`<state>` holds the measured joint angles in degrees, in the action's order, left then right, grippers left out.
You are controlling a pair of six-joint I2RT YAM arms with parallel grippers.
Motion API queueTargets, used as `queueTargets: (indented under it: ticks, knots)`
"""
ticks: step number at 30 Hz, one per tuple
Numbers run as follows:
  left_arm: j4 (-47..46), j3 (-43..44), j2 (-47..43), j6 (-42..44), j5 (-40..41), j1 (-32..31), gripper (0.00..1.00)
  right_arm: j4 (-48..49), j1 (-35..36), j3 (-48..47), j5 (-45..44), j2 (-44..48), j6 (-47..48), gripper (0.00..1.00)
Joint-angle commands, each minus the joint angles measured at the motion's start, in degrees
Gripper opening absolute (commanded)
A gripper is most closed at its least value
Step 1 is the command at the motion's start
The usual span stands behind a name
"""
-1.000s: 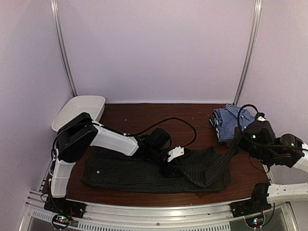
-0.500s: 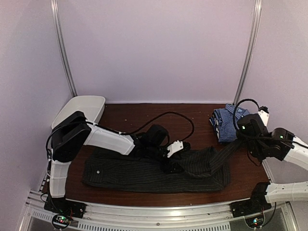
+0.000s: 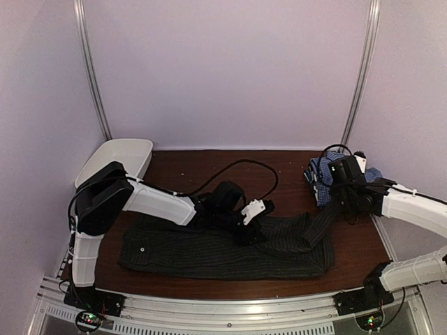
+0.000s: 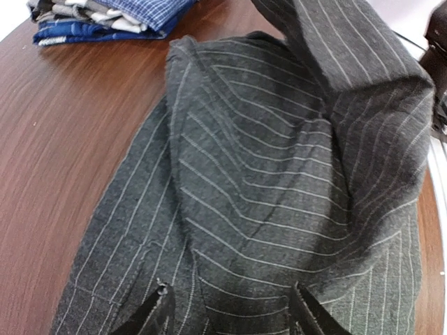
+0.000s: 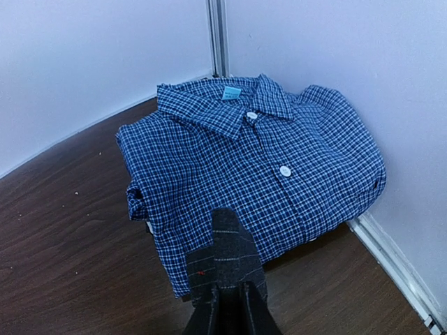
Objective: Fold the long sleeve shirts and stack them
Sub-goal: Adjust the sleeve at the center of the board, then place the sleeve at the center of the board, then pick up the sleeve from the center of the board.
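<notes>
The black sleeve end [image 5: 225, 234] is in my right gripper, out by the folded check shirt, so next I bring it across the black shirt's body [image 3: 278, 232] to my left gripper.
The black pinstriped shirt [image 3: 209, 252] lies spread along the front of the table and fills the left wrist view [image 4: 265, 181]. My left gripper [image 3: 253, 232] [image 4: 234, 314] is open, its jaws spread and resting on the shirt's middle. My right gripper [image 3: 340, 201] [image 5: 229, 307] is shut on the black sleeve end [image 5: 227, 255] and holds it raised, so the sleeve [image 3: 320, 225] runs slack up from the shirt's right side. The blue-and-white check shirt [image 3: 327, 176] [image 5: 258, 160] lies folded at the back right corner, just beyond my right gripper. It also shows in the left wrist view [image 4: 105, 17].
A white oval tub [image 3: 115, 160] stands at the back left. A black cable [image 3: 244, 167] loops over the table's middle. The wall and a metal post [image 5: 216, 38] stand right behind the check shirt. A metal rail [image 3: 230, 307] runs along the near edge.
My right gripper has moved back and left toward the check shirt with the sleeve in it, letting the sleeve hang slack. My left gripper has hardly moved.
</notes>
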<state>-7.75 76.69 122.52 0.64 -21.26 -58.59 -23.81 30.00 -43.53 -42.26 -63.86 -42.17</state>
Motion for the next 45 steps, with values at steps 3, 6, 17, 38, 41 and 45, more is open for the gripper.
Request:
queueTargets:
  ticks: [3,6,17,38,41,45]
  knots:
    - [-3.9,0.6,1.2,-10.6,7.9,0.2,0.54,4.5,-5.0,-2.8,8.1,-6.5,6.2,0.28]
    - [-3.5,0.5,1.3,-13.8,11.0,0.3,0.54,2.4,-6.4,-4.9,10.2,-8.4,7.9,0.42]
    - [-2.4,1.3,0.1,-15.0,12.0,0.3,0.56,4.6,-14.0,4.1,23.4,-1.8,8.3,0.67]
    - [-1.9,-1.1,-6.9,-10.8,12.7,0.2,0.74,32.8,-29.3,16.3,56.1,-16.7,8.3,0.66]
    - [-1.5,-1.0,-7.0,-10.6,13.0,0.3,0.74,37.1,-29.3,17.6,58.3,-18.4,8.8,0.64]
    - [-1.1,-1.0,-7.2,-10.5,12.9,0.3,0.74,42.7,-29.3,19.7,61.8,-19.6,9.6,0.61]
